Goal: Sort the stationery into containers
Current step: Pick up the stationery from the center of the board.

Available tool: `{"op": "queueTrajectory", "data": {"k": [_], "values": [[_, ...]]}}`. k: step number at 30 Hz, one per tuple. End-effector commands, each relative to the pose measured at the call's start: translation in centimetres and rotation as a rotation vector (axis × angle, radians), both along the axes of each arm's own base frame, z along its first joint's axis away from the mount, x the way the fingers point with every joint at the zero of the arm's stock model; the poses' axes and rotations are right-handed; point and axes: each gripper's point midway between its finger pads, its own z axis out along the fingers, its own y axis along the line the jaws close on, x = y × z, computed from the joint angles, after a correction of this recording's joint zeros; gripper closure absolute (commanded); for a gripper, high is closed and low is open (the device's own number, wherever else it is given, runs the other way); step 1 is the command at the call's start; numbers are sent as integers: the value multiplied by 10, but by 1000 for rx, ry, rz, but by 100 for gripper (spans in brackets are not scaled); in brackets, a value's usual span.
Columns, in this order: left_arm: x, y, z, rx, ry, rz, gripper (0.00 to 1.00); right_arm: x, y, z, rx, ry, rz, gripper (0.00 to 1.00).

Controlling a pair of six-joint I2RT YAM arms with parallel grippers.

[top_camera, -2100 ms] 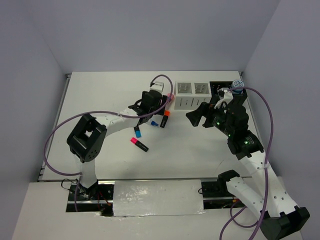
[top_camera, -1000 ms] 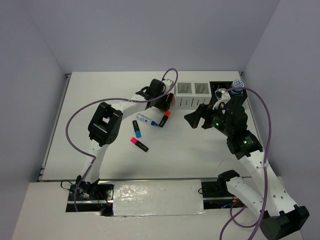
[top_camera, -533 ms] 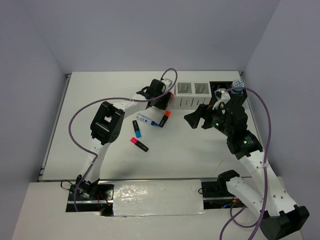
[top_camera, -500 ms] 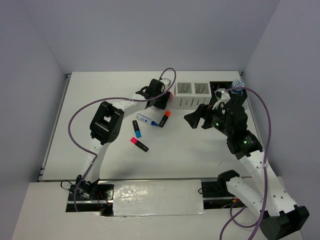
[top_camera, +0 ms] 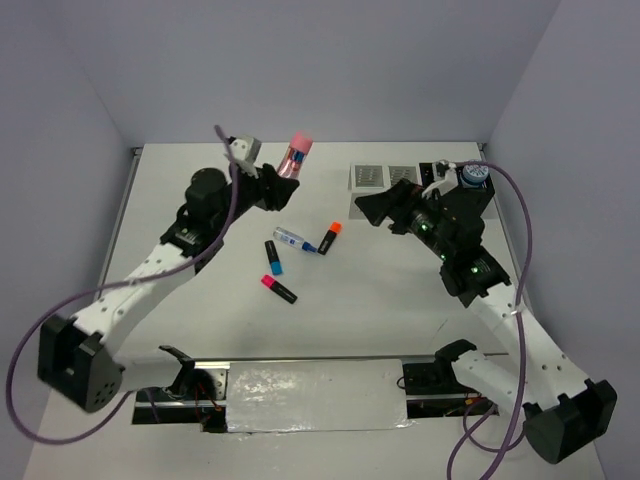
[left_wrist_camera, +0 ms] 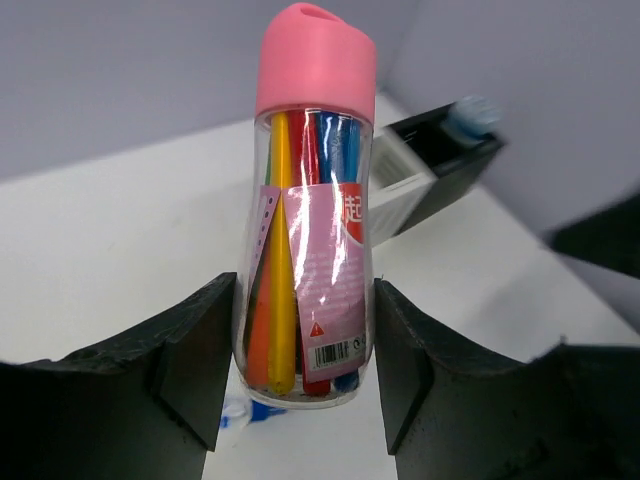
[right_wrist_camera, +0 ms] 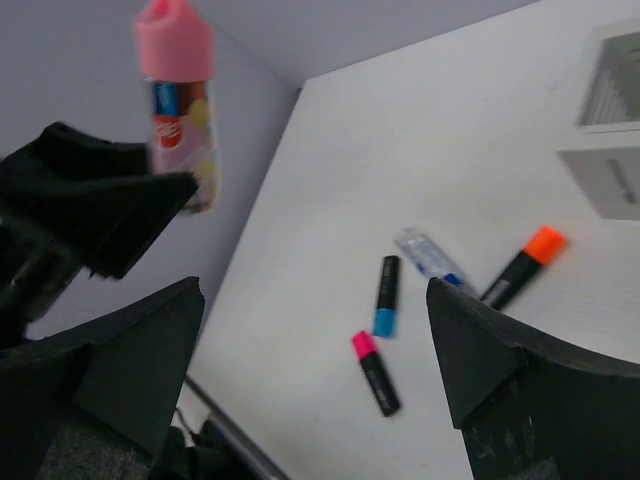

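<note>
The robot's left gripper has the pink-capped bottle a long way from the black container (top_camera: 487, 200), so next the right gripper grasps the bottle's upper end (top_camera: 300, 144) and brings it across.
My left gripper (top_camera: 280, 183) is shut on the pink-capped bottle (top_camera: 296, 155), a clear bottle of coloured pens, and holds it upright, high above the table. In the left wrist view the bottle (left_wrist_camera: 310, 200) sits between both fingers (left_wrist_camera: 190, 360). My right gripper (top_camera: 370, 207) is open and empty, in front of the containers. One white container with two compartments shows; a black one (top_camera: 438, 172) is partly hidden by the right arm, with a blue roll (top_camera: 472, 175) at it. On the table lie the orange highlighter (top_camera: 330, 237), white-blue pen (top_camera: 294, 239), blue highlighter (top_camera: 273, 256) and pink highlighter (top_camera: 278, 288).
The right wrist view shows the raised bottle (right_wrist_camera: 178, 110), the blue highlighter (right_wrist_camera: 384, 295), the pink highlighter (right_wrist_camera: 375, 373), the orange highlighter (right_wrist_camera: 522, 265), the pen (right_wrist_camera: 430, 255) and a white container (right_wrist_camera: 610, 120). Grey walls close the table at back and sides.
My left arm has swung back and left from beside the white container, lifting the pink-capped bottle high. My right gripper has shifted a little left and toward the back.
</note>
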Motion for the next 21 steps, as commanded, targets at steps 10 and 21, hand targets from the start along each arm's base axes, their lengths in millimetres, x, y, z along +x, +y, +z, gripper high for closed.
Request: {"op": "queueTrajectory", "data": {"k": [10,21], "values": [[-116,-14,74,-253,-202,-339,100,-10,97,100,252,-118,100,0],[-142,-16,61,-302,-174,-419,100,7,141,94,218,-89,184,1]]}}
